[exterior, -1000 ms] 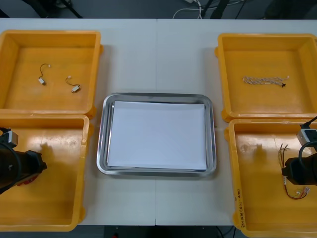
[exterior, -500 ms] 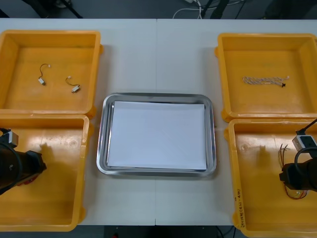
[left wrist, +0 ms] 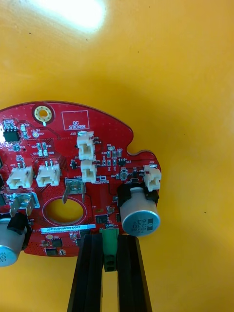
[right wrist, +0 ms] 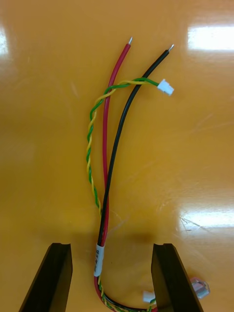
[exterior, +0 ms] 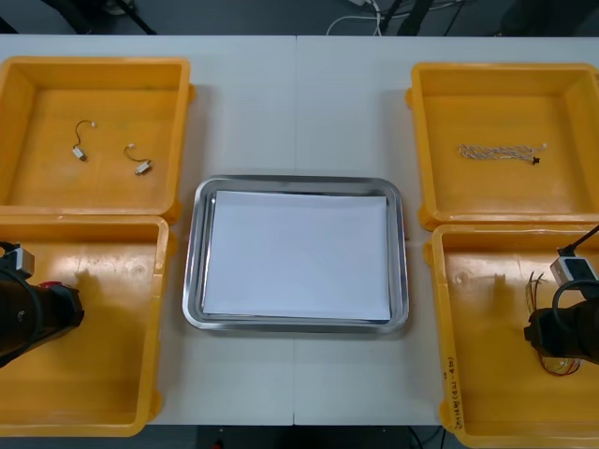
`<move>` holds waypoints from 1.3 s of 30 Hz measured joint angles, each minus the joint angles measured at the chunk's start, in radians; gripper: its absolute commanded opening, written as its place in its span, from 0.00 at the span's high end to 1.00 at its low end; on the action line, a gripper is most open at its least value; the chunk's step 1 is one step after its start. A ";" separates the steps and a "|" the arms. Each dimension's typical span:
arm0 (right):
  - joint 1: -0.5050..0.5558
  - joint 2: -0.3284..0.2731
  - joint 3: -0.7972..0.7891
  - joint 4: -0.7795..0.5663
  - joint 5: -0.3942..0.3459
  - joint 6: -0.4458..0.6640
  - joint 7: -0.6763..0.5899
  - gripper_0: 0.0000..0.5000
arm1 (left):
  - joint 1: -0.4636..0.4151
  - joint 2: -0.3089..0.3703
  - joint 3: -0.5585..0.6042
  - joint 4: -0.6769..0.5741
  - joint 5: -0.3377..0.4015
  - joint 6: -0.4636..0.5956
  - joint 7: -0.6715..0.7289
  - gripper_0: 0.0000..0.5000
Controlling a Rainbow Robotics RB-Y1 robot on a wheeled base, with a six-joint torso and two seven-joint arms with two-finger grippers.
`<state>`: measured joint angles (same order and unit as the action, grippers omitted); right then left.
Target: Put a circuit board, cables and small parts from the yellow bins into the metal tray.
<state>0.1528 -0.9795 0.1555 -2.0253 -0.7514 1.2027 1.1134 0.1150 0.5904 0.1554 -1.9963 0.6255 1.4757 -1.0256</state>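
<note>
The bundle of cables lies in a hook with smoothly arched wire ends, so I expect it to hold most of that bent shape when I lift it.
A round red circuit board lies on the floor of the near left yellow bin. My left gripper is shut on the board's edge, its fingers pinching a small green connector there. In the front view that gripper sits low at the bin's left end, with a bit of red beside it. My right gripper is open low in the near right bin. A bundle of red, black and yellow-green cables runs out between its fingers. The metal tray holds a white sheet.
The far left bin holds two small metal parts with short wires. In the far right bin lies a twisted pale cable. Bare table separates the bins from the tray.
My left gripper's fingers have come together on the circuit board's edge. The right arm came down to the bin's floor and stays open.
</note>
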 measured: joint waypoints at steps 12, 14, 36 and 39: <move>-0.001 0.024 0.019 0.003 0.036 -0.001 0.000 0.06 | 0.000 0.000 0.000 0.000 -0.001 0.000 0.000 1.00; -0.001 0.028 0.021 0.007 0.042 -0.006 0.000 0.06 | 0.000 0.000 0.000 0.000 -0.001 0.000 0.000 1.00; -0.007 0.031 0.035 0.029 0.054 -0.068 0.000 1.00 | -0.133 0.004 0.066 -0.139 0.044 0.398 0.000 1.00; -0.010 0.031 0.035 0.029 0.055 -0.069 0.000 1.00 | -0.175 0.004 0.074 -0.158 0.058 0.433 0.000 1.00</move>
<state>0.1431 -0.9483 0.1908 -1.9962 -0.6966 1.1340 1.1134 -0.0601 0.5946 0.2298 -2.1540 0.6838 1.9092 -1.0256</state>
